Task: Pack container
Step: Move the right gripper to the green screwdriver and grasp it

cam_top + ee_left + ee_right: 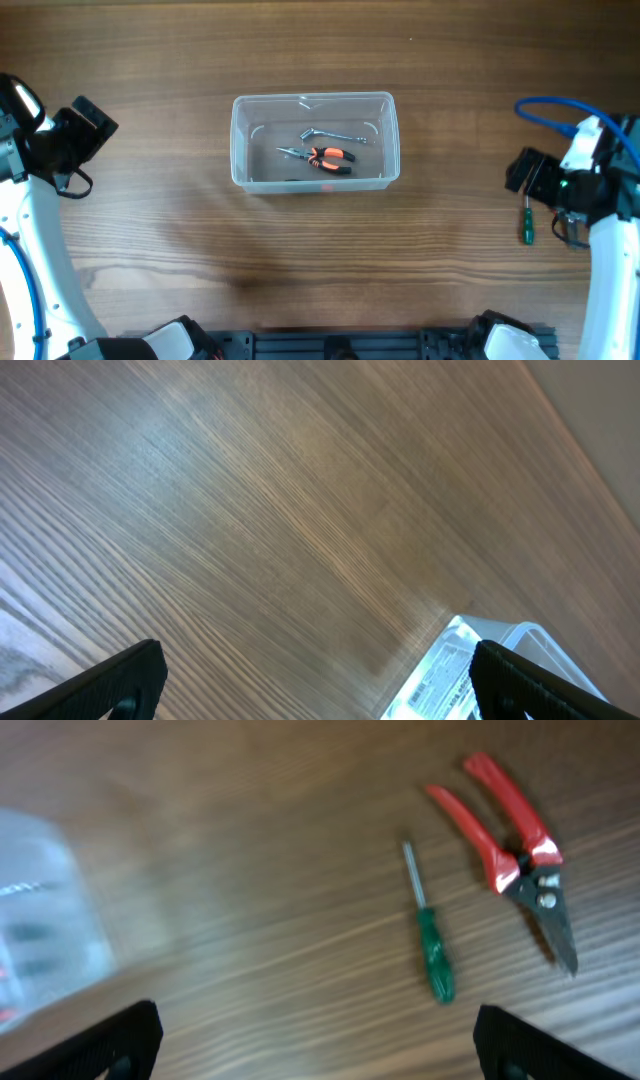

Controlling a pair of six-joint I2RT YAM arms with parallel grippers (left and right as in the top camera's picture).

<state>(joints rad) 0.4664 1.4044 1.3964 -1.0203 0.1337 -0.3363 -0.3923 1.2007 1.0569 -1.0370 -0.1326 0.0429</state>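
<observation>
Clear wood [476,928] lies between the green screwdriver and the red-handled snips, so the robot's right gripper should go down next until its fingers are on both sides of the screwdriver's handle [528,226], then close.
The clear plastic container [238,140] stands at the table's middle. Inside lie orange-handled pliers [325,157] and a silver wrench [335,135]. A green screwdriver [526,225] lies on the table at the right, just below my right gripper [525,172]. In the right wrist view the screwdriver [432,945] lies beside red-handled snips [515,855], and the container [40,920] is blurred at the left. My right gripper [315,1050] is open and empty above the wood. My left gripper [320,685] is open and empty, far left of the container [470,670], whose corner shows.
A blue cable [550,108] loops over the right arm. The robot bases [340,345] line the table's front edge. The red-handled snips show only in part in the overhead view.
</observation>
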